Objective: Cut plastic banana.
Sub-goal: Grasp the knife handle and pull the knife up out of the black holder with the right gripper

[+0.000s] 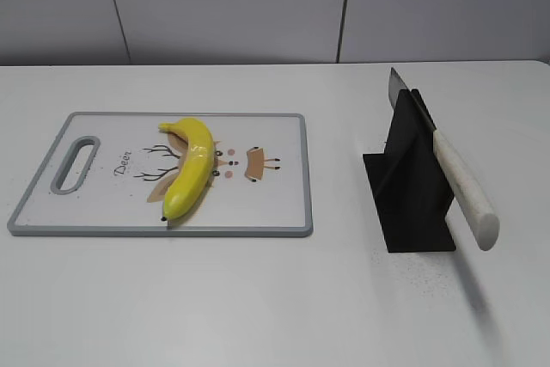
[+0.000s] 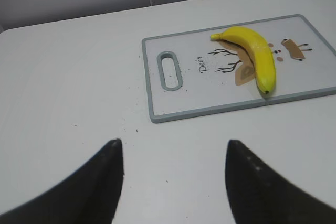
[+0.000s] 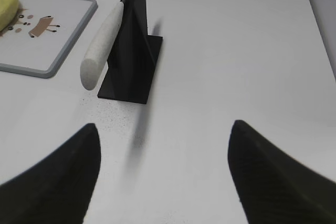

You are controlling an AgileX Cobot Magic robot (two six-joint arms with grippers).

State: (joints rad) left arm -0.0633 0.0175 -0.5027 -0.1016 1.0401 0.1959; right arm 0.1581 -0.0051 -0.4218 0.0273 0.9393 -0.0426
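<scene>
The knife [image 1: 467, 188] has its blade in the black stand's open top [image 1: 418, 102]. It will slide up and out when I lift it, and the stand will stay upright.
The plastic banana [image 1: 190, 167] is glossy yellow and lies whole on the white cutting board [image 1: 275, 212], near its middle. It also shows in the left wrist view [image 2: 255, 56], and its end shows in the right wrist view [image 3: 7, 6]. A knife with a white handle [image 1: 464, 191] rests slanted in a black stand [image 1: 412, 186], handle toward the front; it also shows in the right wrist view [image 3: 101, 43]. My left gripper [image 2: 173, 148] is open and empty over bare table, well short of the board. My right gripper [image 3: 164, 132] is open and empty, in front of the stand. Neither gripper shows in the exterior view.
The board [image 2: 157, 98] has a grey rim, a handle slot [image 1: 76, 162] at its left end and a printed deer drawing. The black stand [image 3: 131, 61] stands to the right of the board. The white table [image 1: 258, 307] ends at a grey wall [image 1: 258, 6] behind.
</scene>
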